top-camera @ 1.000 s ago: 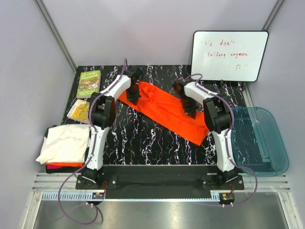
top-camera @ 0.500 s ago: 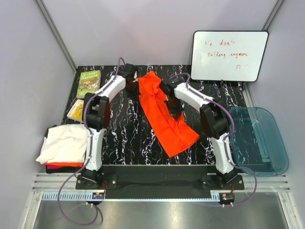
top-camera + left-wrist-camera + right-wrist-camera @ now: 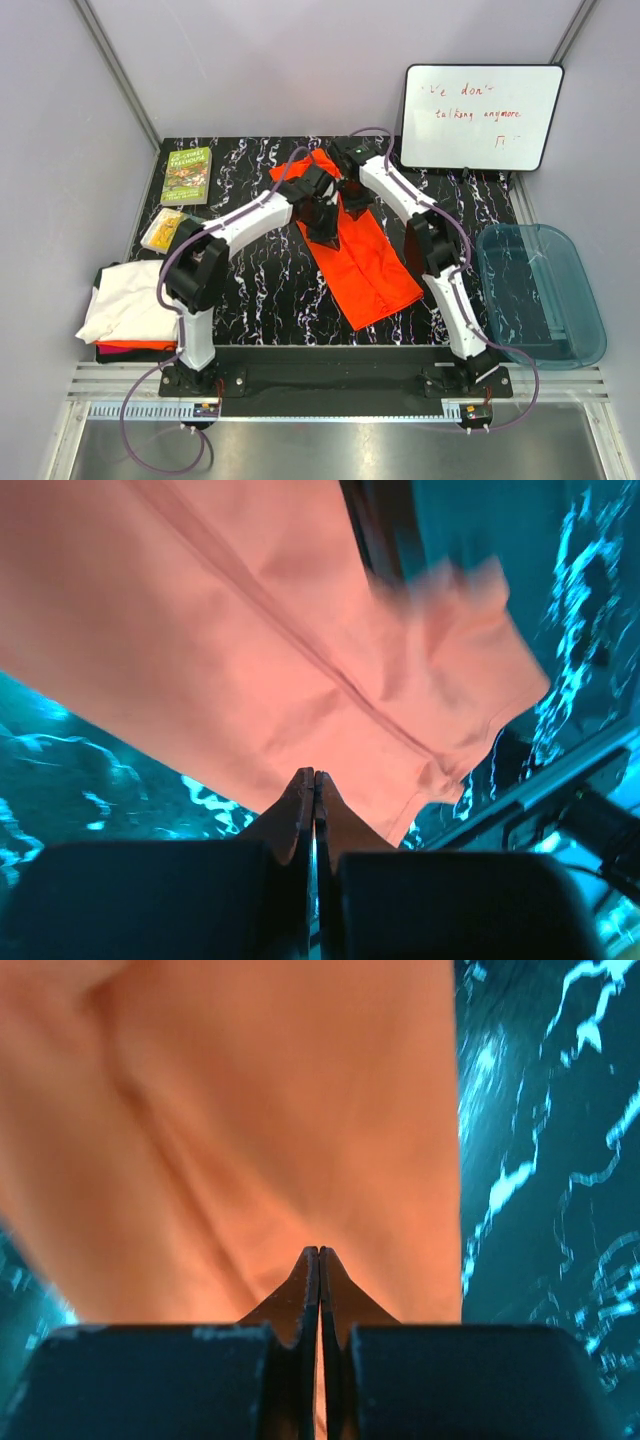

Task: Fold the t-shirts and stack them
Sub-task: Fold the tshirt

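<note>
Next, I swing the bright orange t-shirt straight with my left gripper and right gripper, as it slants with its near end toward the tub, before I take that end of the t-shirt to fold.
The bright orange t-shirt lies as a long folded strip down the middle of the black marbled table. My left gripper and right gripper are close together over its far half. Both are shut, with no cloth between their fingers. In the left wrist view the shut gripper has orange cloth spread beyond it. In the right wrist view the shut gripper has orange cloth lying flat beneath it. A folded white t-shirt tops a pile at the left edge, with a red-orange t-shirt showing under it. The dark green one is hidden.
A small green book and a yellow packet lie at the far left. A whiteboard leans at the back right. A translucent blue tub stands off the table's right side.
Both shut grippers pushed the orange shirt round on the table; the left one swung right to the middle, the right one moved left and back. The shirt turned from a wide diagonal to a narrower near-lengthwise strip.
</note>
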### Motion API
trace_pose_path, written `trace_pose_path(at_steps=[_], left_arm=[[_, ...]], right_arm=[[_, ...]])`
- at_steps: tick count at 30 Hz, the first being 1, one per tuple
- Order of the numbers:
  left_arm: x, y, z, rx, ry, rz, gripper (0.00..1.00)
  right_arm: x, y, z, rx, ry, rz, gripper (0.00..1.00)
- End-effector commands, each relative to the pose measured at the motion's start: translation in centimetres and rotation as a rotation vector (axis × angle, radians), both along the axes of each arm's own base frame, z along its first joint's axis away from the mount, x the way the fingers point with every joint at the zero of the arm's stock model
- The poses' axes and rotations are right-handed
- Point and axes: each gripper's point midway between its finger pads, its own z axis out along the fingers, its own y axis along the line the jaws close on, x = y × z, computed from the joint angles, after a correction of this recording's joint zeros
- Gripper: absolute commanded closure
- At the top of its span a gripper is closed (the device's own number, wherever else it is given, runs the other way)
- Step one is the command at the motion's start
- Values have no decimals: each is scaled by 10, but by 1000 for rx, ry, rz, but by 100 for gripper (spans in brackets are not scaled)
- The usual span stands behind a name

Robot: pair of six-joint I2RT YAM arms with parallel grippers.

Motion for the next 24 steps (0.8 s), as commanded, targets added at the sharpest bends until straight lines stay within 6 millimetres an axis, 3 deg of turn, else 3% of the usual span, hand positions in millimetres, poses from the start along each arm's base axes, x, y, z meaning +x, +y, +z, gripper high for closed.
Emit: trace_pose_path(at_steps=[1,8,16,24], left_arm=[[-35,-27,-19,-39,82,-96,100],[-64,-31,-52,2,156,-146,100],[-86,-8,-86,106,264,-135,100],[-98,45,-94,280,311,-68,100]], right_arm=[[27,-20,-6,-6,-21,-101,100],[60,-97,7,34,-35,-325,100],[69,-112,42,61,-107,-306,100],[55,-111,55,76,-97,-265,100]])
